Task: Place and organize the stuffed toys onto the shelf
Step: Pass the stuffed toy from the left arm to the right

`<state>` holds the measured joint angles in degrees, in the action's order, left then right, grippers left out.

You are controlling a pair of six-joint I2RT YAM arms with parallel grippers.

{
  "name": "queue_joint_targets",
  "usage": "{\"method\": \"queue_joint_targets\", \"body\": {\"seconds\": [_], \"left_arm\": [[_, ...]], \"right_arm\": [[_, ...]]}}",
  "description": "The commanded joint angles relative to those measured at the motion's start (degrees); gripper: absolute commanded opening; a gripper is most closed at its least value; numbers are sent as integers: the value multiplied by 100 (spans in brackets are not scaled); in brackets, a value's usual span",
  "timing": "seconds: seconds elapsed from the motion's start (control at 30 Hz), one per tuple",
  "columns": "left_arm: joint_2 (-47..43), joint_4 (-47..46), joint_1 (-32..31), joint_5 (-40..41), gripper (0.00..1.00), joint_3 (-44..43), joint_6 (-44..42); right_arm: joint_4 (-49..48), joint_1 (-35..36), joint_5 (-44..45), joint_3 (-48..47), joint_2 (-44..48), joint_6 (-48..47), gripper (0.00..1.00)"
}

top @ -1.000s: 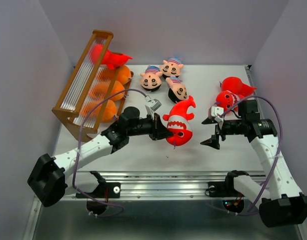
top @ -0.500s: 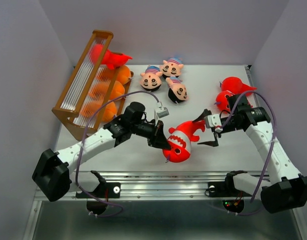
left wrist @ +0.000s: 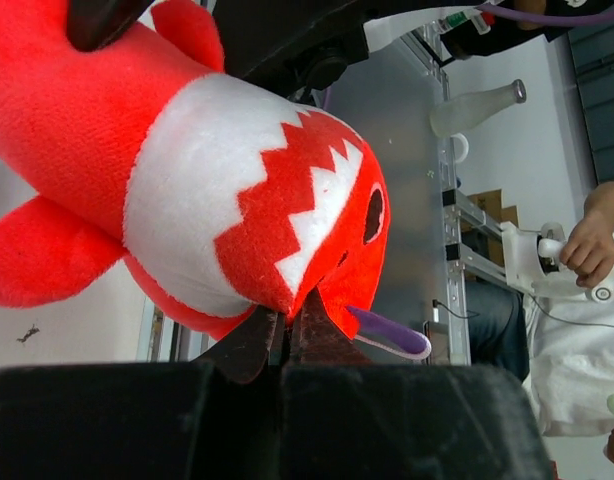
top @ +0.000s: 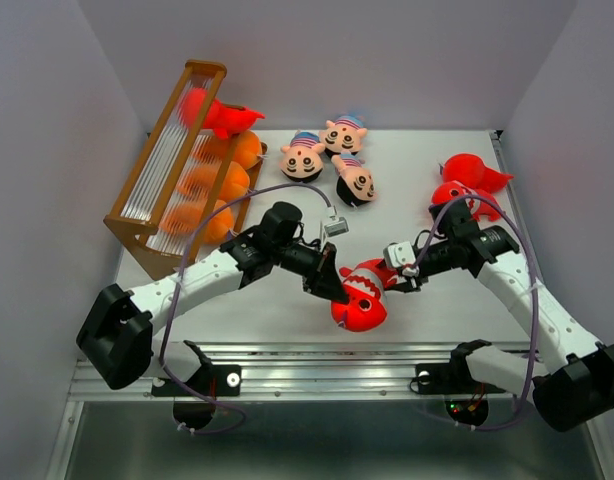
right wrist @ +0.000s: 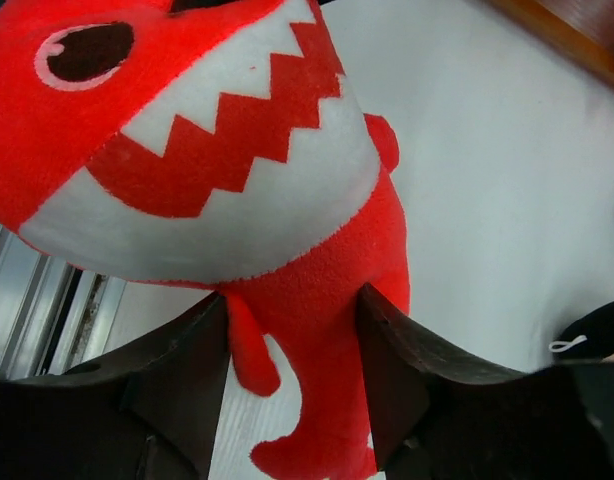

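Observation:
The red toy's head (top: 363, 312) is pointing at the metal bar, so the robot's right gripper should grab the toy's body (top: 378, 269) behind the toy's mouth and turn the toy's head toward the left gripper.
A red stuffed toy (top: 359, 300) with a white toothed mouth hangs between both arms above the table's near middle. My left gripper (top: 332, 288) is shut on a fold of its mouth edge (left wrist: 285, 320). My right gripper (top: 397, 278) has its jaws on either side of the tail (right wrist: 292, 300), both fingertips against the plush. The shelf (top: 122, 222) stands at the back left with a red toy (top: 212, 112) on top and orange toys (top: 212, 180) on the lower tiers. Three doll heads (top: 327, 155) lie at the back centre. Two more red toys (top: 467, 180) lie at the right.
A metal rail (top: 317, 365) runs along the table's near edge just below the held toy. Grey walls close in the left, right and back sides. Purple cables (top: 237, 200) loop over both arms.
My left gripper carried the red toy toward the near edge. My right gripper swung left to meet it and its jaws narrowed from wide open onto the tail.

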<state>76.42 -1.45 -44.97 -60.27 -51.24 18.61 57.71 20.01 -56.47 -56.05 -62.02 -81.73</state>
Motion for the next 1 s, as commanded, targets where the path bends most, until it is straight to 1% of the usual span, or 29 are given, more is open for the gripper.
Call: {"method": "queue_joint_targets", "body": {"seconds": [0.0,0.03,0.13,0.17,0.27,0.33,0.37,0.4,0.5,0.53,0.57,0.6,0.7,0.73,0.8,0.87,0.93,0.97], "left_arm": [[-206,-812,-3,-161,0,-316,116],[-224,-856,-3,-134,0,-290,177],[-356,-1120,-3,33,0,-167,318],[-391,-1225,-3,68,0,-132,397],[-549,-1243,6,375,0,-62,442],[-707,-1217,6,621,3,-35,433],[-760,-1191,6,726,7,-26,424],[-900,-1104,15,980,17,-26,363],[-1137,-866,23,1394,36,-17,223],[-1321,-787,32,1778,47,-26,57],[-1419,-708,41,1947,53,-26,-41],[-1655,-603,32,2280,61,-26,-137],[-2077,-497,32,2844,73,53,-594],[-2383,-479,32,3167,81,123,-883],[-2840,-426,32,3633,89,211,-1192],[-3263,-400,23,3977,94,360,-1631],[-3510,-400,23,4084,94,474,-1860],[-3607,-391,23,4102,95,571,-2209]], "right_arm": [[-445,108,162,33,-117,877,49],[-480,108,154,-11,-152,1174,38],[-472,108,57,-72,-293,1554,12],[-437,108,5,-73,-319,1738,1],[-375,108,-241,-11,-337,2107,1],[-384,108,-443,50,-250,2310,1],[-358,108,-505,103,-223,2459,1],[-366,108,-601,129,-188,2556,1],[-375,108,-707,208,-74,2890,1],[-375,108,-734,235,-47,2961,1],[-384,108,-760,261,-21,3109,1],[-366,108,-787,305,-12,3172,1],[-296,108,-866,384,6,3242,1],[-296,108,-918,437,6,3304,1],[-235,108,-1041,472,-3,3269,1],[-330,108,-1112,472,6,3470,1],[-340,108,-1121,464,-38,3532,1],[-340,108,-1103,438,-64,3559,1]]}}
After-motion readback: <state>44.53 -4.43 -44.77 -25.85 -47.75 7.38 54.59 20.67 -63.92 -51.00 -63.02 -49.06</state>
